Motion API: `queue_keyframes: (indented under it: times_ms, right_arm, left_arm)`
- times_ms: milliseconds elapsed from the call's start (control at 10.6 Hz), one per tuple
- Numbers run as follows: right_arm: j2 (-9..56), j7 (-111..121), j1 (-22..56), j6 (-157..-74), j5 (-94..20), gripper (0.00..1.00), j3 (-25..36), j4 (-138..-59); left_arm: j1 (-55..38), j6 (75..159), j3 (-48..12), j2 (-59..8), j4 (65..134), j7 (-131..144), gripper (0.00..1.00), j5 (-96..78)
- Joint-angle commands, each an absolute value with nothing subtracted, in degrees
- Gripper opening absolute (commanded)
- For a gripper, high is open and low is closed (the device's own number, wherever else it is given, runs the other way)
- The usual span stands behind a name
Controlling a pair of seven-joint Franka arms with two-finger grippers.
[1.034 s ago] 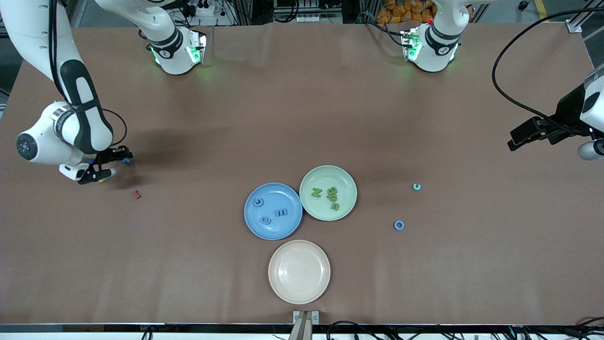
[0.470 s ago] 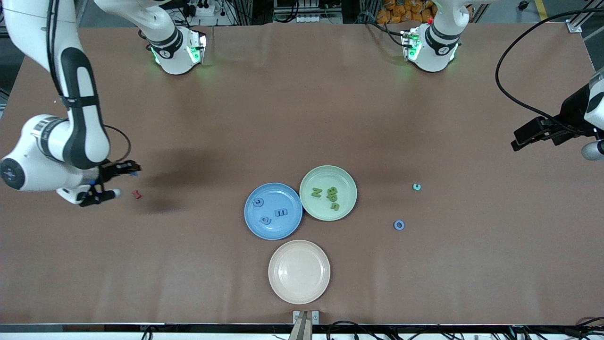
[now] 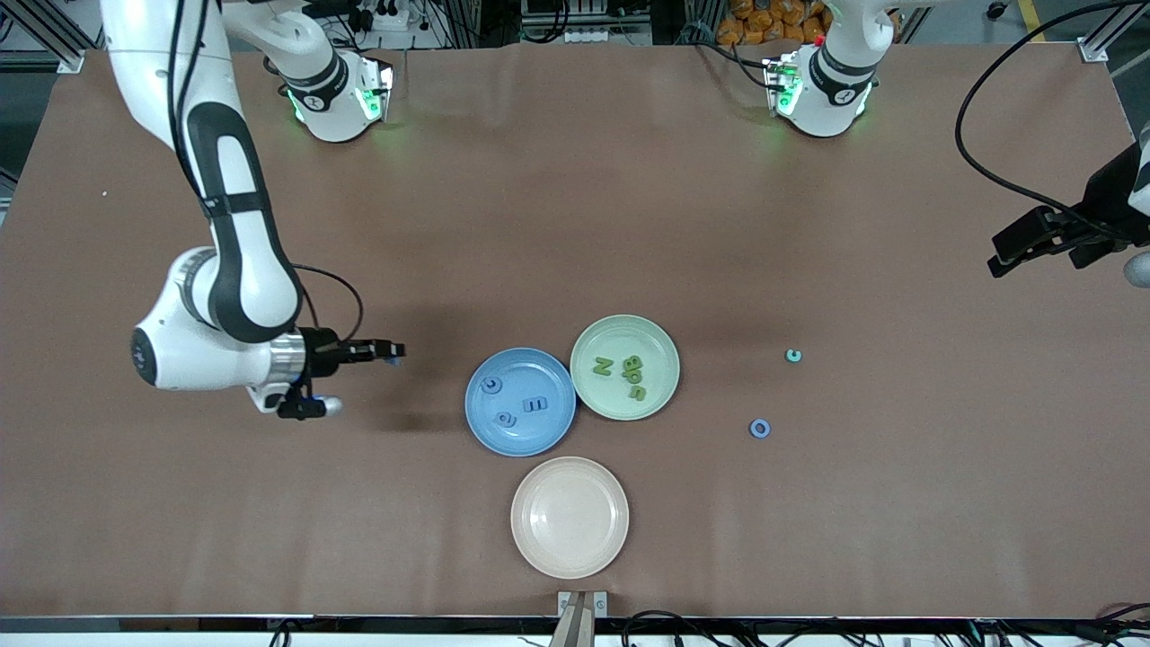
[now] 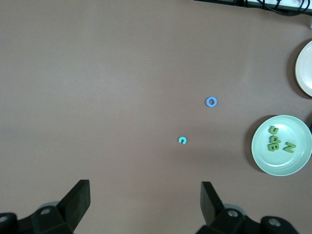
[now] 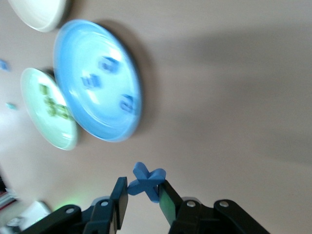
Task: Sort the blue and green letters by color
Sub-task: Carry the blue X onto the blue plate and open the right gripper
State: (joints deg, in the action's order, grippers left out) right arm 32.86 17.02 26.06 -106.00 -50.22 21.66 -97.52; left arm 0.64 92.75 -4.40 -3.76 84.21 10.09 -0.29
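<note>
I should keep moving my right gripper to the blue plate and let go there, because the blue X (image 5: pixel 147 182) matches that plate and there is open space (image 3: pixel 546 429) beside its letters.
My right gripper (image 3: pixel 393 352) is shut on a blue X-shaped letter (image 5: pixel 147 180), held in the air over bare table beside the blue plate (image 3: pixel 539 436). That plate (image 5: pixel 83 48) holds three blue letters. The green plate (image 3: pixel 620 332) next to it holds four olive green letters (image 3: pixel 633 364). A blue O (image 3: pixel 760 429) and a small teal c (image 3: pixel 793 356) lie loose on the table toward the left arm's end. My left gripper (image 3: pixel 999 263) waits open at that end, with nothing between its fingers (image 4: pixel 78 195).
An empty beige plate (image 3: pixel 570 517) sits nearer the front camera than the two coloured plates. A black cable (image 3: pixel 966 117) hangs from the left arm over the table. The brown mat stretches wide around the plates.
My right arm has swung from its end of the table toward the blue plate, carrying the blue X. The left arm has drifted slightly outward.
</note>
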Motion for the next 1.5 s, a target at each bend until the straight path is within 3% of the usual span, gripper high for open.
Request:
queue_keyframes:
  times_ms: [0,188,376,470,564,846,1223,1411]
  right_arm:
    - [40.8,15.4,30.0,-107.8,-68.8,0.00,22.0,-89.6]
    - [43.8,15.4,34.4,-120.0,-77.2,0.00,20.7,-87.7]
    - [44.8,14.7,34.5,-124.8,-79.3,0.00,18.0,-86.4]
    - [45.3,12.7,34.3,-124.9,-79.1,0.61,17.9,-86.0]
    - [45.5,12.4,34.4,-125.0,-79.1,1.00,17.9,-86.0]
    - [45.3,12.6,33.2,-124.5,-76.0,1.00,18.4,-86.7]
    - [44.4,14.7,23.8,-118.0,-54.2,1.00,18.5,-85.4]
    - [43.9,18.9,20.2,-113.7,-49.1,1.00,18.5,-85.0]
  left_arm:
    - [0.9,91.8,-4.9,-2.5,84.4,8.8,1.00,1.1]
    - [1.0,90.7,-4.9,-2.6,84.5,8.6,1.00,1.0]
    - [0.9,90.8,-4.9,-2.6,84.5,8.7,1.00,1.0]
    - [0.9,90.8,-4.9,-2.6,84.5,8.7,1.00,1.0]
    - [1.0,90.7,-4.9,-2.6,84.5,8.9,1.00,1.0]
    - [1.0,90.7,-4.9,-2.6,84.6,9.2,1.00,0.8]
    - [0.9,90.8,-4.7,-2.8,84.5,9.1,1.00,0.4]
    - [1.0,90.6,-4.7,-2.6,84.6,8.9,1.00,0.4]
